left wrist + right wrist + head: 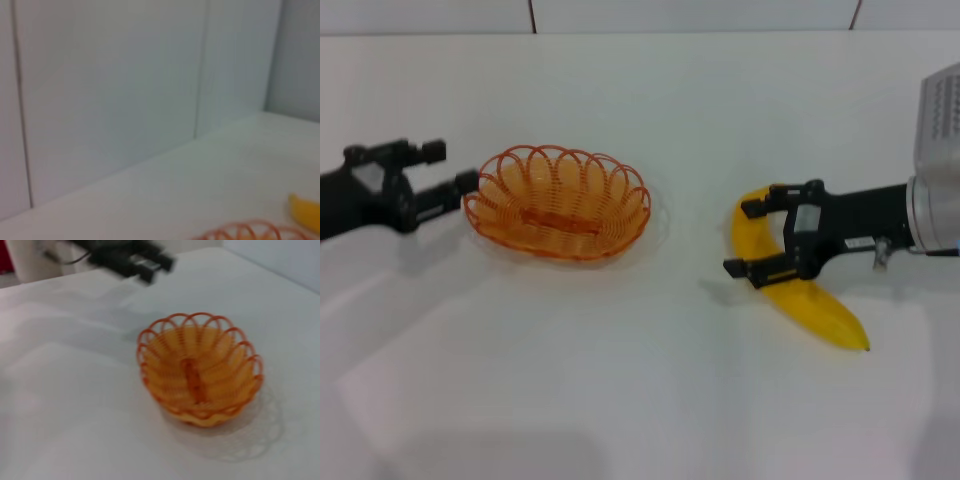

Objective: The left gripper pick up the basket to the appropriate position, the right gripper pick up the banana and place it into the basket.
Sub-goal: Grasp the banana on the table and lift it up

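Note:
My right gripper is reaching at a slant past the banana's upper curve [751, 225] and is facing the basket. I should pull it back, tilt it further down and grip the banana's middle [788, 292].
The orange wire basket [557, 203] stands on the white table left of centre; it also shows in the right wrist view [200, 370], and its rim shows in the left wrist view [250, 232]. My left gripper [448, 167] is open just at the basket's left rim, not closed on it; the right wrist view shows it [136, 261] a short way from the basket. The yellow banana [815, 305] lies on the table at the right, and its end shows in the left wrist view [305, 212]. My right gripper [748, 238] is open above the banana's upper curved part.
The white table [620, 390] stretches in front of the basket and the banana. A pale panelled wall [125, 90] runs along the table's far edge.

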### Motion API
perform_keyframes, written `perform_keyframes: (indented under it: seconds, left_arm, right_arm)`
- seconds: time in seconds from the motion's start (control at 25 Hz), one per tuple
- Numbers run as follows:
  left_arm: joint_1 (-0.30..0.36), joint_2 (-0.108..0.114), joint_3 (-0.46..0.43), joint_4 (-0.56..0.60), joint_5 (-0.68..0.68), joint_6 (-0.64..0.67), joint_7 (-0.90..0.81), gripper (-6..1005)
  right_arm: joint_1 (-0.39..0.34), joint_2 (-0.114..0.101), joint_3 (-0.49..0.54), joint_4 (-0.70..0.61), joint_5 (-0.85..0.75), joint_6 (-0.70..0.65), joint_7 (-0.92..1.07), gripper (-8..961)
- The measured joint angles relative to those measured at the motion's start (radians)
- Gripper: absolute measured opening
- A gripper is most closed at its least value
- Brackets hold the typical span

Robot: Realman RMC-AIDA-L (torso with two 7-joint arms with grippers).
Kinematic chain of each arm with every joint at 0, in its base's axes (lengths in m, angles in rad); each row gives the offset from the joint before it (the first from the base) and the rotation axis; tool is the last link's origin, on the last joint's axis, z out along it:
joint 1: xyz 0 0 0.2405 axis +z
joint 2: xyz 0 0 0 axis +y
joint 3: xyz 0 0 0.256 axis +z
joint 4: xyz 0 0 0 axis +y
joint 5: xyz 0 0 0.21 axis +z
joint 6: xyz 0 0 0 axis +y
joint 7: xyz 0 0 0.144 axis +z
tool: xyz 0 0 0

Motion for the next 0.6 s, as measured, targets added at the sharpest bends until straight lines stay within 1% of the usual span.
perform_keyframes:
  seconds: [0.16,0.32,0.44,0.6]
  left_arm:
    - [0.055,-0.001,0.003,-0.039,0.018,0.011,0.141,596]
    - [0.090,-0.002,-0.005,-0.068,0.014,0.011,0.198,601]
    - [0.100,0.000,-0.006,-0.082,0.013,0.010,0.211,602]
    - [0.106,0.000,-0.006,-0.100,0.013,0.000,0.233,602]
  right_arm:
    - [-0.001,0.001,-0.005,-0.037,0.003,0.029,0.050,892]
    - [-0.036,0.002,-0.057,-0.137,-0.006,0.060,0.136,892]
    - [-0.089,0.002,-0.155,-0.264,-0.056,0.122,0.264,890]
    - [-0.141,0.002,-0.285,-0.453,-0.207,0.130,0.492,888]
